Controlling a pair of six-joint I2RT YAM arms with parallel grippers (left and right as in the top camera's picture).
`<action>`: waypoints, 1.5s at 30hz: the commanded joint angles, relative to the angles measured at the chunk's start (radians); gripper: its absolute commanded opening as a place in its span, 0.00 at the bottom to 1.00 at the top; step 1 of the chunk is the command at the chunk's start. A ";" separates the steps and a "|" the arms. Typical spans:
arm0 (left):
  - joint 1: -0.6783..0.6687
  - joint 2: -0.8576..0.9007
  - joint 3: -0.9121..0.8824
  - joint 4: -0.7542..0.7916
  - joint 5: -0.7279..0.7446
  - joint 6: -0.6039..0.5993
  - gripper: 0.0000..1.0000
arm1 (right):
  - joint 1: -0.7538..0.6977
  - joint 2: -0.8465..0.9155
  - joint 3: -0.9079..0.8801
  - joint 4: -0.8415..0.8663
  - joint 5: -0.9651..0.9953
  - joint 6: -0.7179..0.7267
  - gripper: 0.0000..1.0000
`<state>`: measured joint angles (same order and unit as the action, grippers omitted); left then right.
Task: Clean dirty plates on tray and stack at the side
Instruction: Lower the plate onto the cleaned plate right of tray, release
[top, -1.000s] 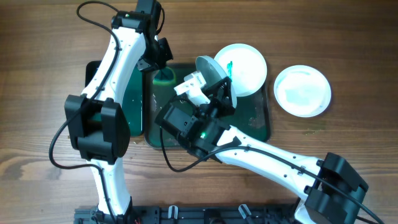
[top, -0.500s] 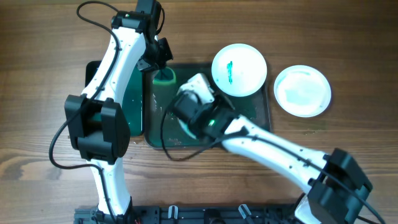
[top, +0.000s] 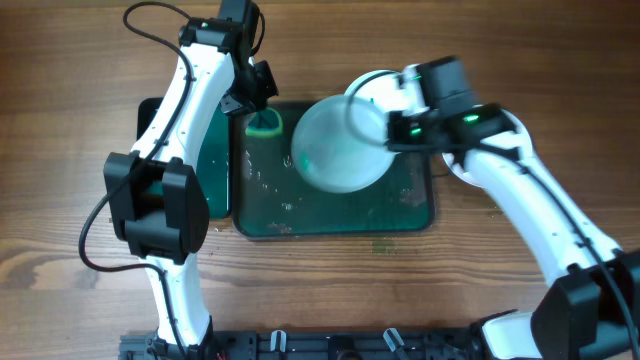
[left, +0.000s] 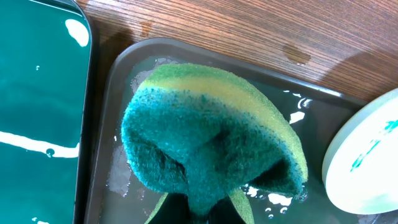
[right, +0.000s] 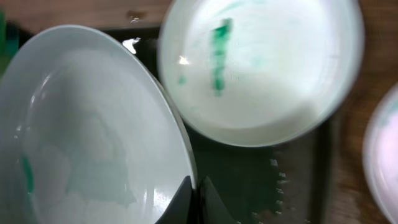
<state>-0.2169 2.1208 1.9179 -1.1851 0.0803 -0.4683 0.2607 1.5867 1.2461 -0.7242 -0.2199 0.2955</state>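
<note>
The bluish-white plate (top: 340, 145) is hanging clear above the streaked plate, so my right gripper keeps going toward the plate (right: 385, 150) beside the tray and lets go on top.
My right gripper (top: 385, 135) (right: 194, 194) is shut on the right rim of a pale bluish-white plate (top: 335, 142) (right: 93, 130) and holds it over the dark green tray (top: 340, 215) (right: 267, 180). A white plate with a green streak (top: 385, 84) (right: 261, 68) (left: 367, 155) lies at the tray's far right corner, partly under the held plate. A third plate (right: 382, 149) shows only as an edge at the right of the right wrist view. My left gripper (top: 262, 100) (left: 208, 211) is shut on a green and yellow sponge (top: 265, 122) (left: 211, 137) at the tray's far left corner.
The smaller green sponge tray (top: 215, 170) (left: 37, 93) stands against the big tray's left side, under my left arm. The big tray's floor is wet with droplets. Wooden table lies all round.
My right arm has swung from the tray's middle over to the right. The held plate has gone from tilted upright to nearly flat over the tray. The left arm has not moved.
</note>
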 joint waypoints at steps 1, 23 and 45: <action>-0.002 0.003 0.014 0.003 0.008 0.020 0.04 | -0.170 -0.033 0.003 -0.044 -0.115 0.055 0.04; -0.002 0.003 0.014 0.011 0.008 0.020 0.04 | -0.581 -0.006 -0.256 0.163 0.317 0.153 0.05; -0.002 0.003 0.014 0.019 0.008 0.019 0.04 | -0.306 0.080 -0.002 0.116 -0.090 0.187 0.52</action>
<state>-0.2169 2.1208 1.9179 -1.1702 0.0803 -0.4683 -0.0864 1.5959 1.2316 -0.6193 -0.2707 0.3683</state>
